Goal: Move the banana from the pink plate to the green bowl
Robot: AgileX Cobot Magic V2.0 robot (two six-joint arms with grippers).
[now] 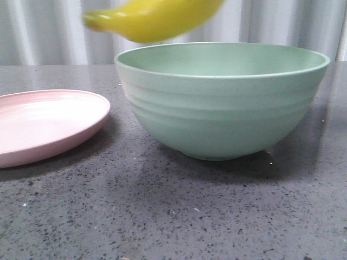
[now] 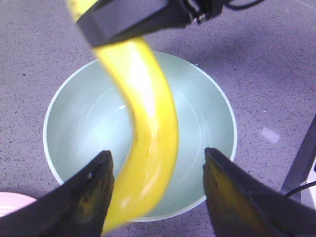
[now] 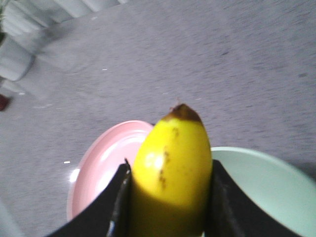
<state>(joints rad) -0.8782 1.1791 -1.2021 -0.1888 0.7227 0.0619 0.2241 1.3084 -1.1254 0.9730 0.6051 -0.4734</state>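
Note:
My gripper should bring the banana over the bowl's hollow (image 1: 241,60) and tip it upright before lowering it in, because the banana's end (image 1: 96,20) sticks out past the bowl's rim.
The yellow banana (image 1: 157,19) hangs in the air over the left rim of the pale green bowl (image 1: 217,108). My right gripper (image 3: 170,168) is shut on the banana (image 3: 173,158), whose brown tip points away beyond the fingers. In the left wrist view the banana (image 2: 153,113) curves down over the bowl's hollow (image 2: 84,113) from the black right gripper (image 2: 138,17). My left gripper (image 2: 158,154) is open above the bowl, with its fingers on either side of the banana and apart from it. The pink plate (image 1: 43,122) lies bare to the left of the bowl. Neither gripper shows in the front view.
The bowl and the plate rest on a dark grey speckled tabletop (image 1: 173,216). A white pleated curtain (image 1: 43,32) hangs behind the table. A black post with a cable (image 2: 301,163) stands at the edge of the left wrist view.

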